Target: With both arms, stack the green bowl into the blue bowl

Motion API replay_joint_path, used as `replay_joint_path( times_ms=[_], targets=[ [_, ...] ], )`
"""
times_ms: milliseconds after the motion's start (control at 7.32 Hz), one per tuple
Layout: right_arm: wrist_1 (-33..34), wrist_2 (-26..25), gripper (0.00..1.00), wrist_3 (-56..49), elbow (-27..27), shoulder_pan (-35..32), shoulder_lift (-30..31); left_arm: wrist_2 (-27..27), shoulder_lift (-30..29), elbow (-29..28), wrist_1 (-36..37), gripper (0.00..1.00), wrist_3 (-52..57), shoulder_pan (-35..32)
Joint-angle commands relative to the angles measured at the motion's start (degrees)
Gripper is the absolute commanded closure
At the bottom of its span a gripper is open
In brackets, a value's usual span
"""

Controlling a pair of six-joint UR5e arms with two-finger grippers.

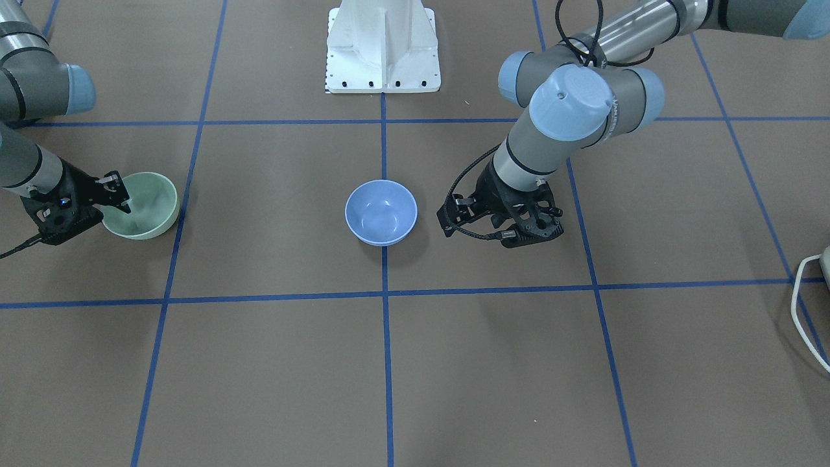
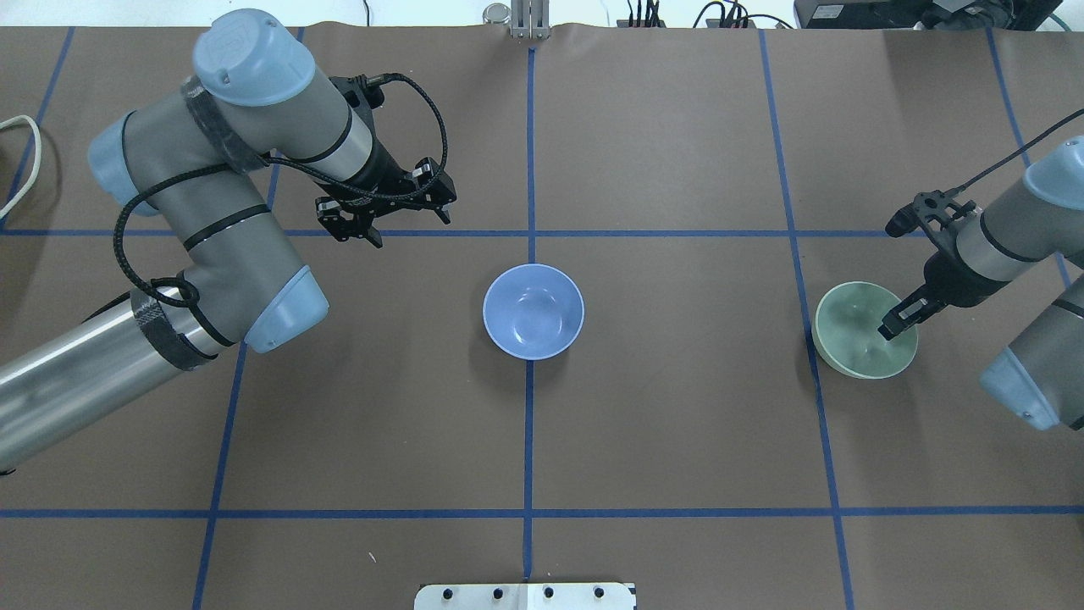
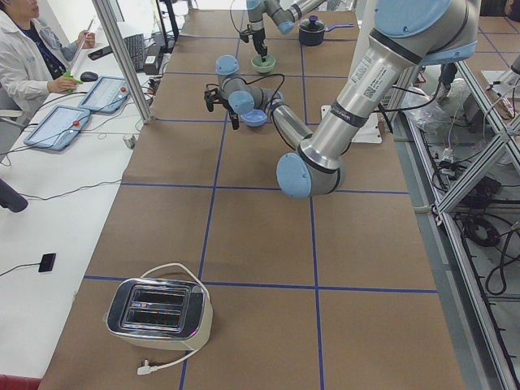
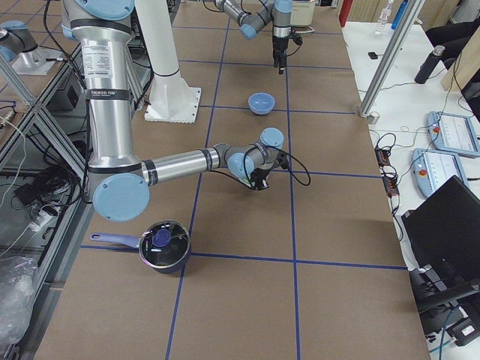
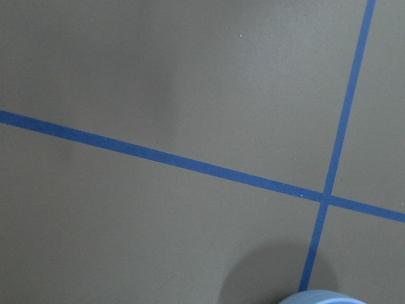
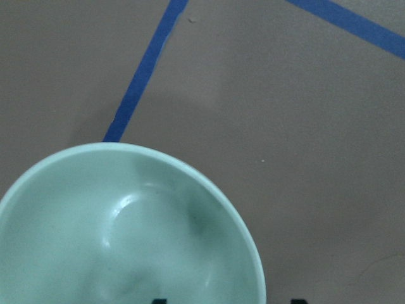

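Note:
Both bowls look about equally wide. I expect the green bowl to nest with its rim just above the blue bowl's rim when I lower it.
The green bowl sits upright on the table at my right side. My right gripper is at its rim with the jaws open. One finger is inside the bowl and one is outside, as the right wrist view shows over the bowl. The blue bowl stands empty at the table's centre on a tape line. My left gripper is open and empty, above the table beside the blue bowl, apart from it. The bowl's rim just shows in the left wrist view.
The white pedestal stands at the robot's side of the table. A toaster and its white cable lie at the left end. A dark pot is at the right end. An operator sits beside the table.

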State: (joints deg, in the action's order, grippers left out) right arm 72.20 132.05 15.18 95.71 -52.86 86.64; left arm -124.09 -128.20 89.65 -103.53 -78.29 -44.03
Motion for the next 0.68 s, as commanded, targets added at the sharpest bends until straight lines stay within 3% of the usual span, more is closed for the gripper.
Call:
replay_joint_path(
  times_ms=[0,547],
  targets=[
    [-0.1,-0.2,0.87,-0.1,0.0,0.0,-0.4,0.1,0.3,0.0,0.0,0.03,0.2,0.0],
    [0.0,0.1,0.92,0.2,0.4,-0.7,-1.2,0.2,0.4,-0.1,0.1,0.03,1.6,-0.3]
  ],
)
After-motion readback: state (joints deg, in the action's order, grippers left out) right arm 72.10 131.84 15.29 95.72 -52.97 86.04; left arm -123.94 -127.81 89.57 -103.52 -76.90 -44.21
